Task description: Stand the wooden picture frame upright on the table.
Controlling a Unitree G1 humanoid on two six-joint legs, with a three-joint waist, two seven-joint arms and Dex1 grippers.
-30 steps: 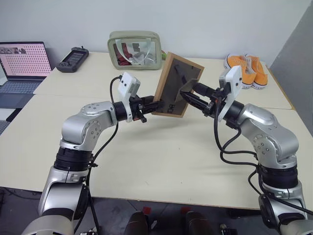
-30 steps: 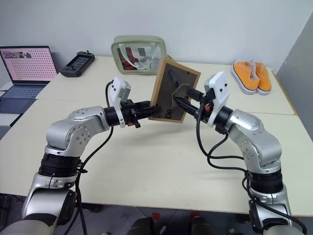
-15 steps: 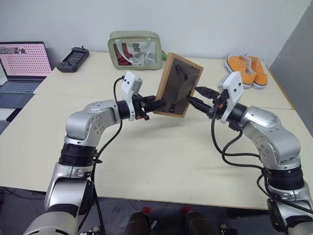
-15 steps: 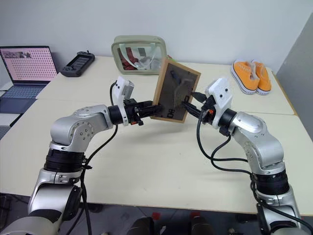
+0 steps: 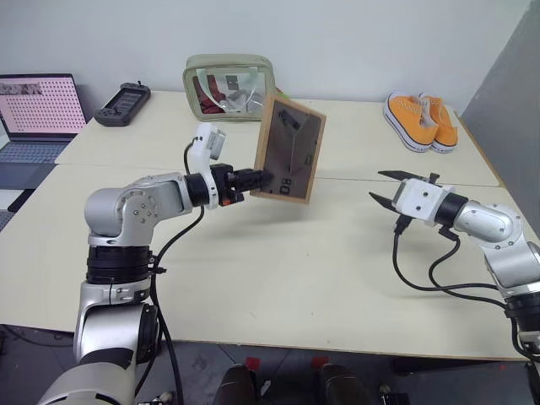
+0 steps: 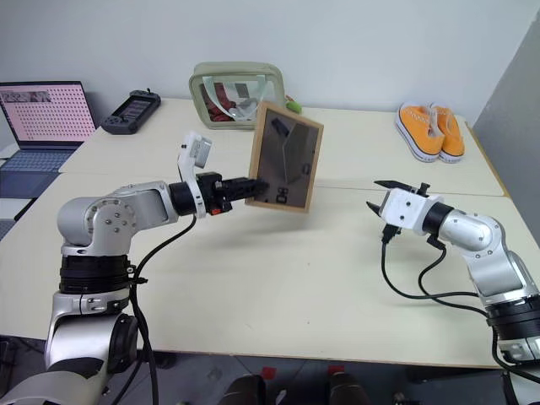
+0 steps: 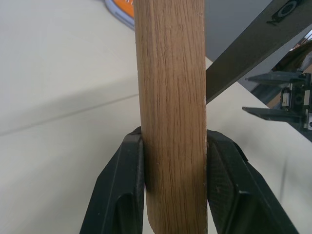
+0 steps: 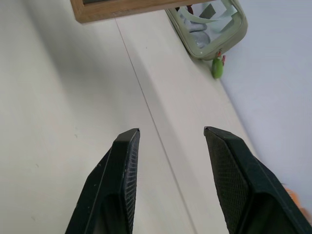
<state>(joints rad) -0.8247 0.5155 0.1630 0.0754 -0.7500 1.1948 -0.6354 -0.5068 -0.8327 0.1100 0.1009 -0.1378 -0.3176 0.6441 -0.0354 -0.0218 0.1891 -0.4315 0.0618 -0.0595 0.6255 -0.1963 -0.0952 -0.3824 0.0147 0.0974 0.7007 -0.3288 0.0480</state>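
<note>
The wooden picture frame hangs slanted with my left gripper on one side edge (image 6: pixel 255 152), so next my right gripper takes the opposite edge (image 6: pixel 315 170) before my left gripper opens.
The wooden picture frame (image 5: pixel 291 150) is held over the table (image 5: pixel 278 261), nearly upright, with its dark back panel and folded-out stand (image 7: pixel 253 53) facing me. My left gripper (image 5: pixel 261 177) is shut on the frame's left wooden edge (image 7: pixel 170 122), one black finger (image 7: pixel 122 195) on each face. I cannot tell whether the frame's lower edge touches the tabletop. My right gripper (image 5: pixel 388 187) hangs open and empty to the right of the frame, well apart from it. In the right wrist view its fingers (image 8: pixel 122 185) point across the tabletop.
A green transparent pouch (image 5: pixel 228 87) stands behind the frame at the table's back. Orange shoes (image 5: pixel 420 121) lie at the back right. A laptop (image 5: pixel 38 110) and a black game controller (image 5: pixel 122 103) sit at the back left. A seam (image 8: pixel 146 107) runs across the tabletop.
My right gripper has let go of the frame's stand and swung away to the right and down. The left gripper has rolled, bringing the frame more upright.
</note>
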